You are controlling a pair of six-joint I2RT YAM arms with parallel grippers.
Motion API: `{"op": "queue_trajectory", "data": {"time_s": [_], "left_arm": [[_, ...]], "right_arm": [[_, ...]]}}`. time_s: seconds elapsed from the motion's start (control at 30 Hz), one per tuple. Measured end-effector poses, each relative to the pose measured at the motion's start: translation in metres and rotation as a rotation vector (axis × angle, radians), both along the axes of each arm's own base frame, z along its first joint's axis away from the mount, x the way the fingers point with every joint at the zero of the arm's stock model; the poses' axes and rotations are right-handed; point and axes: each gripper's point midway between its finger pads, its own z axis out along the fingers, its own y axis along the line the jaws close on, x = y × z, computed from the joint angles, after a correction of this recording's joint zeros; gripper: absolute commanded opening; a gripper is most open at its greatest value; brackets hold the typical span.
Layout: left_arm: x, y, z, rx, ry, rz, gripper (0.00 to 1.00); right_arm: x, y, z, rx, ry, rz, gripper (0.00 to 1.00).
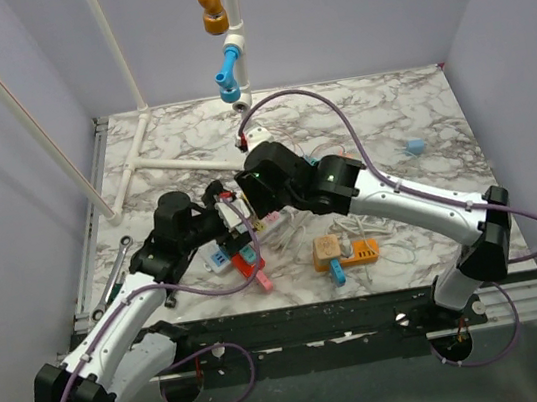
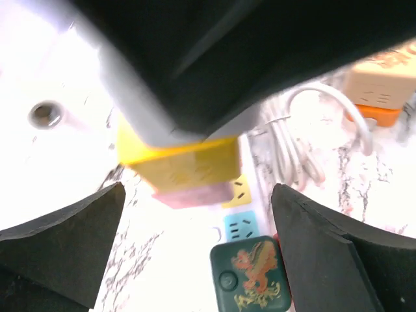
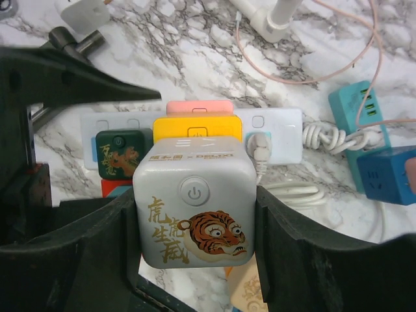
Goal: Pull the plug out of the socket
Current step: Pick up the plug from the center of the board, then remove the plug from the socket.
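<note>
The grey cube has the yellow block stuck [image 3: 198, 125] under it. My right gripper should first bring the yellow block into my left gripper's fingers and then pull the cube off.
The plug [image 3: 194, 205] is a grey cube with a tiger picture and a power button, and a yellow block [image 3: 197, 125] and a pink block [image 3: 198, 106] are stacked under it. My right gripper [image 3: 195, 221] is shut on the grey cube's two sides. Below lies the socket [image 3: 281, 127], a white power strip with pastel outlets [image 2: 242, 227]. The stack no longer sits in the socket but is held above it. My left gripper [image 2: 197, 195] is open, with one finger on each side of the strip and nothing held. In the top view both grippers [image 1: 238, 211] meet over the strip [image 1: 219, 259].
A dark green cube plug [image 2: 250, 276] sits in the strip next to the stack, and a white plug [image 3: 259, 146] with a coiled cord [image 3: 331, 138] sits at the other end. Orange cubes [image 1: 341, 249], a teal strip [image 3: 354, 107], a blue cube [image 3: 385, 172] and white pipes [image 1: 177, 162] lie nearby.
</note>
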Motion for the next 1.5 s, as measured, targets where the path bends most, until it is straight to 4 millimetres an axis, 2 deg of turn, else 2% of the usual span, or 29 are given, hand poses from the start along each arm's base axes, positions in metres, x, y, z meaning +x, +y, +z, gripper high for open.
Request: {"op": "queue_trajectory", "data": {"time_s": [0.13,0.23,0.37,0.57,0.7,0.77,1.1,1.23,1.43,1.5], "left_arm": [[0.004,0.011,0.014,-0.046,0.050,0.076,0.98],[-0.002,0.015,0.022,-0.074,0.079,0.097,0.98],[-0.012,0.016,0.036,-0.107,0.081,0.098,0.98],[-0.031,0.020,0.074,-0.167,-0.037,0.057,0.98],[-0.041,0.023,0.097,-0.184,-0.151,0.024,0.98],[-0.045,0.022,0.101,-0.184,-0.171,0.001,0.98],[-0.068,-0.001,0.103,-0.150,-0.186,-0.153,0.98],[-0.062,0.000,0.102,-0.133,-0.200,-0.123,0.98],[-0.041,0.003,0.098,-0.100,-0.216,-0.042,0.98],[-0.036,0.004,0.096,-0.090,-0.218,-0.024,0.93]], "right_arm": [[-0.008,-0.013,0.033,0.047,-0.039,0.005,0.01],[-0.016,-0.024,0.063,0.117,-0.072,0.009,0.01],[-0.025,-0.035,0.082,0.198,-0.095,0.006,0.01],[-0.042,-0.050,0.069,0.244,-0.060,0.023,0.01],[-0.050,-0.047,0.060,0.284,-0.027,0.047,0.01],[-0.054,-0.041,0.061,0.317,-0.014,0.065,0.01],[-0.061,-0.011,0.082,0.490,0.004,0.135,0.01],[-0.060,-0.003,0.086,0.518,0.002,0.148,0.01],[-0.059,0.012,0.087,0.561,0.014,0.167,0.01],[-0.059,0.015,0.086,0.573,0.019,0.173,0.01]]}}
